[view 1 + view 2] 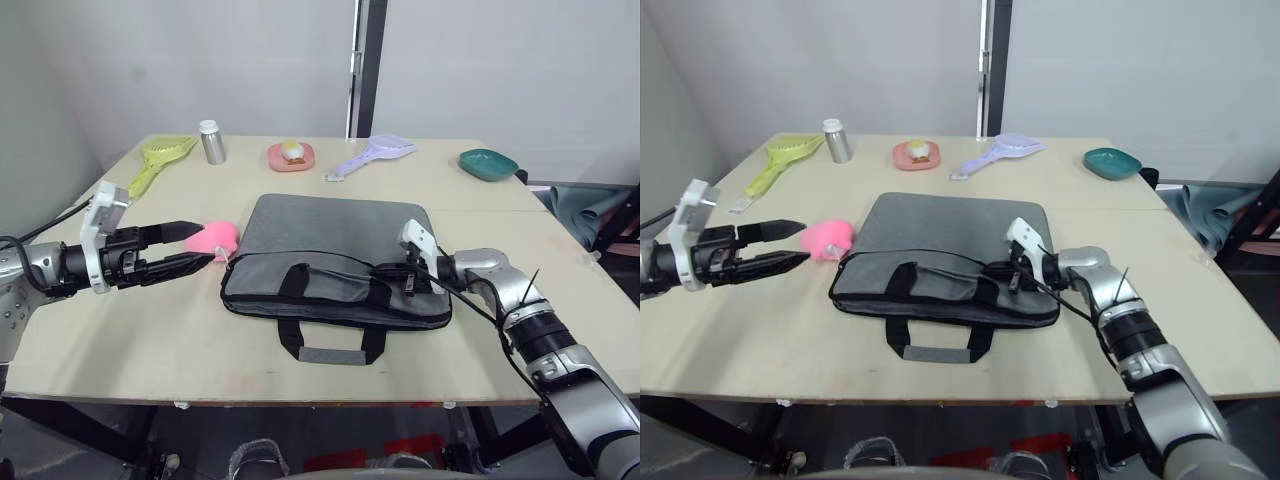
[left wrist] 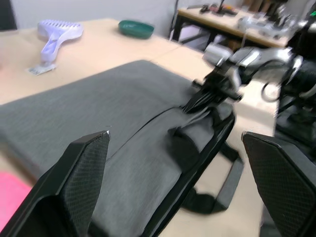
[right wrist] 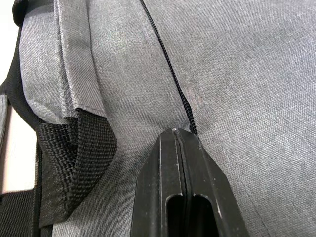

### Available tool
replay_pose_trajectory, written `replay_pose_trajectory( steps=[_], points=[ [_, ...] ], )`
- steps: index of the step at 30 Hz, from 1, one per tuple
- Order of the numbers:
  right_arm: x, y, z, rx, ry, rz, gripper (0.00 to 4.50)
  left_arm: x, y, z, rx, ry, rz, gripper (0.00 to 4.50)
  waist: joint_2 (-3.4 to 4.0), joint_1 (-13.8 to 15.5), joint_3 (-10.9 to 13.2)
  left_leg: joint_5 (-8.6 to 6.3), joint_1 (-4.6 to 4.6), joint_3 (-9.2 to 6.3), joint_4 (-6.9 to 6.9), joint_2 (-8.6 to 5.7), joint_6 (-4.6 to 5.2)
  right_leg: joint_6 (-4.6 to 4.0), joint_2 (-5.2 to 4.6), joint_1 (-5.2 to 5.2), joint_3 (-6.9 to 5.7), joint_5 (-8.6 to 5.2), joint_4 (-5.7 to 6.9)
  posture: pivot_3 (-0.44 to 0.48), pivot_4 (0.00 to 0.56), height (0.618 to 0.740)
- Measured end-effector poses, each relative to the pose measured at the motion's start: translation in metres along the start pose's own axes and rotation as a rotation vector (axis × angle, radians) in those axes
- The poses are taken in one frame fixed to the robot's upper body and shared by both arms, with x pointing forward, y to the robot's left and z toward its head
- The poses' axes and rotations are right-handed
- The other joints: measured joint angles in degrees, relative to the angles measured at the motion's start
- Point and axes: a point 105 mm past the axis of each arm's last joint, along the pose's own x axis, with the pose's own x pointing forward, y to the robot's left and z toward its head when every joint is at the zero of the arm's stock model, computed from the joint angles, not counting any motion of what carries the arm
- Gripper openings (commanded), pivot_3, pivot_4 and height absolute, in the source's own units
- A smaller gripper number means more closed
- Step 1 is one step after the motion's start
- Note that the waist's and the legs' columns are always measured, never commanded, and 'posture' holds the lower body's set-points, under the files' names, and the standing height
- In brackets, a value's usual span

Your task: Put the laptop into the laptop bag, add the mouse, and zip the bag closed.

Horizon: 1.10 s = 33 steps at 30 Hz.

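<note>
I expect the fluffy pink object (image 1: 212, 239) to pinch in and fold over my left gripper's fingers when I carry it, because its plump, rounded outline (image 1: 222, 226) looks like stuffed plush.
The grey laptop bag (image 1: 330, 235) lies flat in the middle of the table, its two black strap handles (image 1: 330, 345) toward the front edge. My right gripper (image 1: 385, 271) rests on the bag's front right part. In the right wrist view its fingers (image 3: 168, 197) are pressed together at the end of the black zipper line (image 3: 168, 69). My left gripper (image 1: 203, 243) hovers open to the left of the bag, just in front of a fluffy pink object (image 1: 218, 237), with nothing between its fingers (image 2: 84, 182). The laptop and the mouse are hidden or out of view.
Along the table's far side stand a yellow-green scoop (image 1: 160, 155), a silver bottle (image 1: 211, 142), a pink plate with food (image 1: 291, 155), a lilac scoop (image 1: 372, 155) and a teal bowl (image 1: 488, 163). Bare tabletop (image 1: 120, 330) lies at the front left.
</note>
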Motion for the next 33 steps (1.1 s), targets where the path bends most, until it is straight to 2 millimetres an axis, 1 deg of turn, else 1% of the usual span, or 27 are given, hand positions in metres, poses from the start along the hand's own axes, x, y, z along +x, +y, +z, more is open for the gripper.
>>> replay_pose_trajectory(
  steps=[1, 3, 5, 7, 9, 12, 14, 18, 21, 22, 27, 31, 32, 33],
  points=[
    [-0.003, 0.000, -0.001, 0.002, 0.014, -0.004, 0.01, -0.001, 0.014, -0.007, -0.022, 0.004, 0.069, 4.50, 0.00, 0.26, 0.01, 0.00, -0.04, -0.02, -0.05, 0.00, 0.00, 0.00, 0.00, 0.00, -0.03, 0.00, -0.05, 0.000, 0.150, 0.740],
    [-0.005, 0.002, 0.000, 0.001, 0.023, -0.006, 0.01, 0.000, 0.033, -0.013, -0.058, -0.010, 0.162, 4.50, -0.05, 0.45, 0.01, 0.00, -0.08, -0.04, -0.09, 0.00, 0.00, 0.00, 0.00, 0.01, -0.06, 0.01, -0.13, 0.000, 0.150, 0.740],
    [-0.007, 0.004, 0.000, -0.006, 0.030, -0.010, 0.01, 0.000, 0.054, -0.013, -0.088, -0.034, 0.260, 4.50, -0.07, 0.45, 0.02, 0.00, -0.12, -0.02, -0.16, 0.00, -0.01, 0.00, 0.01, 0.01, -0.06, 0.01, -0.29, 0.000, 0.150, 0.740],
    [-0.009, 0.007, 0.001, -0.015, 0.037, -0.016, 0.01, 0.003, 0.079, -0.013, -0.116, -0.031, 0.390, 4.50, -0.10, 0.55, 0.00, 0.01, -0.12, 0.00, -0.37, -0.05, -0.01, 0.00, -0.01, 0.04, -0.08, 0.02, -0.46, 0.000, 0.150, 0.740],
    [-0.010, 0.010, 0.003, -0.024, 0.042, -0.016, 0.01, 0.010, 0.098, -0.021, -0.157, -0.006, 0.477, 4.50, -0.18, 0.47, -0.04, 0.01, -0.13, 0.04, -0.55, -0.05, -0.02, 0.01, -0.01, 0.04, -0.09, 0.03, -0.68, 0.000, 0.150, 0.740],
    [-0.010, 0.014, 0.005, -0.032, 0.041, -0.010, 0.01, 0.031, 0.107, -0.045, -0.224, 0.057, 0.485, 4.50, -0.33, 0.18, -0.12, 0.01, -0.14, 0.08, -0.89, -0.03, -0.12, 0.02, 0.02, 0.02, -0.16, 0.04, -0.95, 0.000, 0.150, 0.740],
    [-0.011, 0.016, 0.006, -0.037, 0.042, -0.008, 0.01, 0.040, 0.113, -0.053, -0.260, 0.078, 0.493, 4.50, -0.38, 0.14, -0.10, 0.01, -0.15, 0.03, -1.01, 0.01, -0.22, 0.01, 0.08, 0.01, -0.25, 0.03, -1.00, 0.000, 0.150, 0.740],
    [-0.011, 0.019, 0.006, -0.039, 0.040, -0.017, 0.01, 0.044, 0.126, -0.059, -0.305, 0.125, 0.549, 4.50, -0.40, 0.12, -0.08, -0.01, -0.13, 0.03, -1.15, 0.04, -0.31, -0.03, 0.12, 0.02, -0.31, 0.01, -1.08, 0.000, 0.150, 0.740],
    [-0.012, 0.020, 0.005, -0.034, 0.037, -0.032, 0.00, 0.047, 0.126, -0.069, -0.316, 0.174, 0.544, 3.67, -0.39, 0.16, -0.07, -0.01, -0.12, 0.04, -1.17, 0.02, -0.31, -0.03, 0.07, 0.03, -0.30, 0.00, -1.10, 0.000, 0.150, 0.740],
    [-0.012, 0.020, 0.005, -0.030, 0.036, -0.037, 0.00, 0.048, 0.124, -0.071, -0.320, 0.182, 0.528, 3.33, -0.40, 0.20, -0.06, -0.01, -0.12, 0.03, -1.17, 0.03, -0.32, -0.03, 0.07, 0.03, -0.31, 0.00, -1.10, 0.000, 0.150, 0.740],
    [-0.013, 0.021, 0.004, -0.021, 0.038, -0.057, 0.00, 0.049, 0.118, -0.070, -0.319, 0.184, 0.461, 1.58, -0.34, 0.30, -0.03, -0.02, -0.10, 0.03, -1.17, 0.03, -0.32, -0.04, 0.01, 0.04, -0.29, 0.00, -1.08, 0.000, 0.150, 0.740],
    [-0.013, 0.022, 0.005, -0.018, 0.045, -0.065, 0.00, 0.041, 0.110, -0.071, -0.317, 0.197, 0.428, 0.18, -0.29, 0.18, 0.01, -0.03, -0.08, 0.05, -1.22, 0.03, -0.34, -0.05, -0.01, 0.04, -0.28, -0.01, -1.12, 0.000, 0.150, 0.740],
    [-0.013, 0.022, 0.005, -0.018, 0.047, -0.067, 0.00, 0.039, 0.109, -0.071, -0.319, 0.196, 0.423, 0.01, -0.27, 0.19, 0.02, -0.03, -0.09, 0.05, -1.22, 0.03, -0.34, -0.05, -0.01, 0.04, -0.29, -0.01, -1.12, 0.000, 0.150, 0.740],
    [-0.012, 0.022, 0.005, -0.018, 0.048, -0.070, 0.00, 0.035, 0.106, -0.071, -0.323, 0.187, 0.417, 0.01, -0.25, 0.10, 0.03, -0.03, -0.08, 0.06, -1.24, 0.03, -0.34, -0.05, -0.02, 0.04, -0.27, -0.01, -1.12, 0.000, 0.150, 0.740]
  ],
)
